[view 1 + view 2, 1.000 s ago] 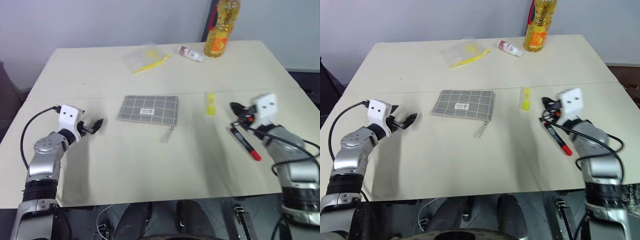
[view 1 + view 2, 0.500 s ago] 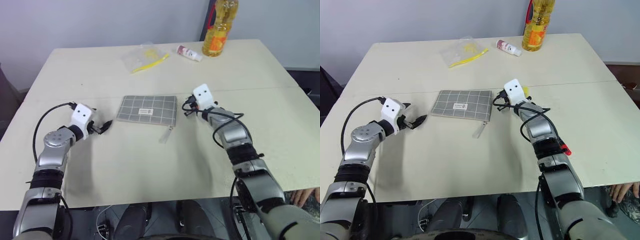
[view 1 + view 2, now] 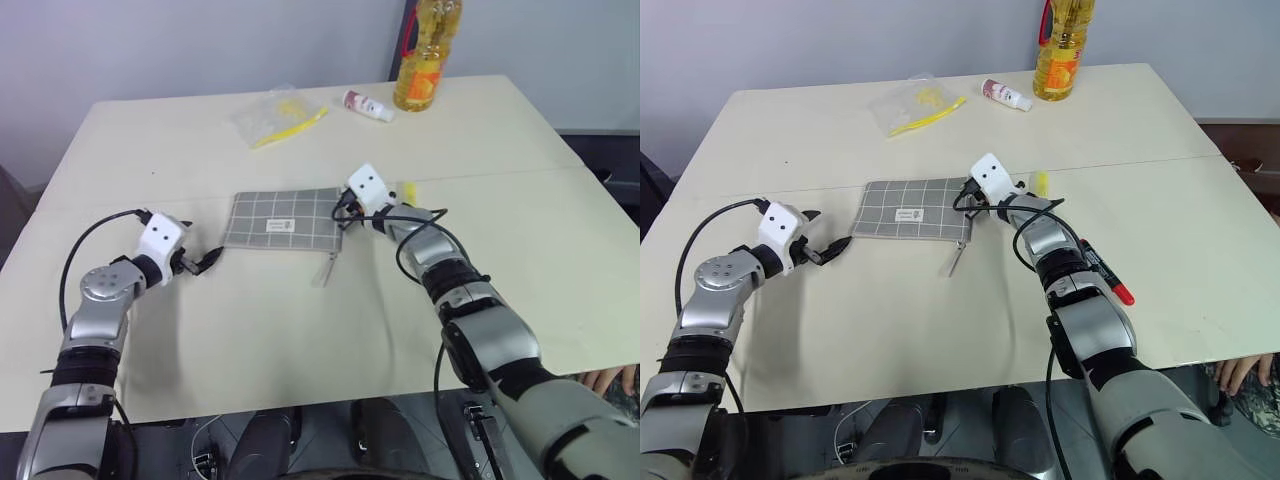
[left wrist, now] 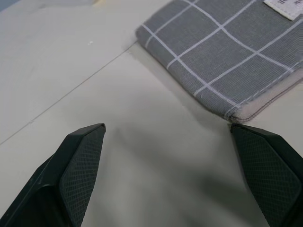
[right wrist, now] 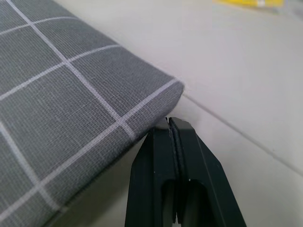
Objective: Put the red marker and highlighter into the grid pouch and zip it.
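I see the zip pull trailing by my right gripper, so I expect the grid pouch (image 3: 283, 220) to gape open when I draw the pull toward my left gripper.
The grid pouch (image 3: 285, 218) lies flat mid-table, grey with white lines, its zip pull (image 3: 325, 272) trailing toward me. My right gripper (image 3: 343, 209) is shut with nothing in it, its tips (image 5: 173, 126) right at the pouch's right-hand corner (image 5: 161, 94). My left gripper (image 3: 826, 234) stands open just left of the pouch, the pouch's near left corner (image 4: 236, 111) right at the tip of one finger. The yellow highlighter (image 3: 408, 190) peeks out behind my right forearm. The red marker (image 3: 1104, 276) lies to the right of that arm.
At the table's far edge stand an orange oil bottle (image 3: 420, 60), a small white tube with a white cap (image 3: 365, 105) and a clear bag with a yellow item (image 3: 280, 115). A person's hand (image 3: 1238, 370) shows below the table's near right corner.
My right arm swung left across the table, from beside the red marker to the pouch's right edge, staying shut. The left gripper stayed open as it moved a little right, up to the pouch.
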